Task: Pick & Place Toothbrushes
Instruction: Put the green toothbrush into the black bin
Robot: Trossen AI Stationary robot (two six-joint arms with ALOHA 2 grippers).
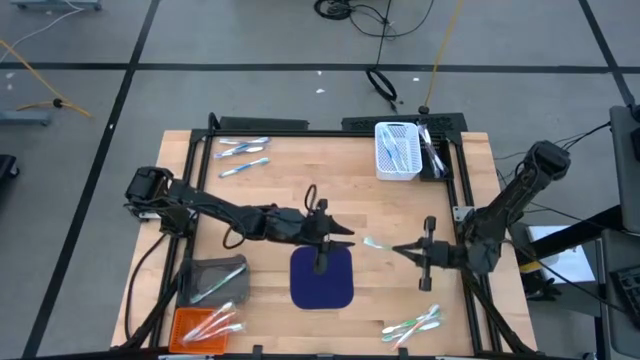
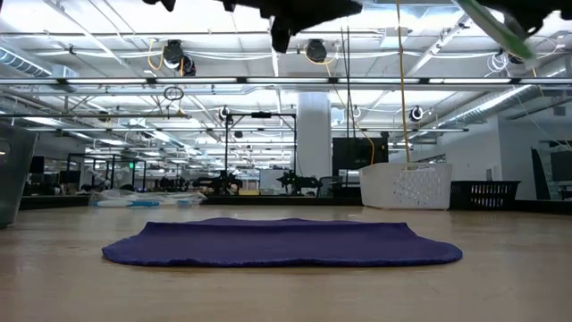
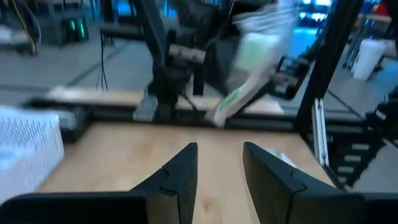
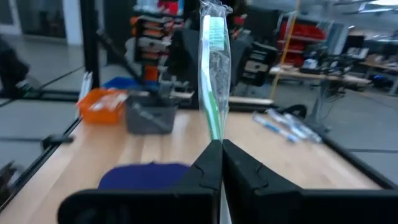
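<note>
My left gripper should go on moving closer before its open fingers are on both sides of the stem [image 1: 385, 247] behind the toothbrush's head, because the green toothbrush's head [image 1: 370, 241] points free at those fingers.
My right gripper [image 1: 397, 248] hangs over the table right of the navy mat [image 1: 322, 277], shut on a green toothbrush in a clear wrapper [image 4: 213, 93]. That toothbrush [image 1: 374, 243] points at my left gripper [image 1: 345, 233], which stands open above the mat's far edge with nothing between its fingers [image 3: 219, 168]. The left wrist view shows the held toothbrush [image 3: 242, 93] ahead of the left fingers, apart from them. Other toothbrushes lie flat at the far left [image 1: 243, 150] and near right [image 1: 412, 325] of the table. My right gripper pinches the toothbrush's handle [image 4: 216, 134] between its two shut fingers. The fingers come level from the table's right side and lie along the brush. The brush sticks out past the fingertips toward the table's left, head foremost, lifted clear of the table.
A white basket [image 1: 397, 150] with toothbrushes stands at the far right. A grey bin [image 1: 215, 280] and an orange bin [image 1: 205, 325], both holding toothbrushes, stand at the near left. A black frame [image 1: 300, 128] runs round the table.
</note>
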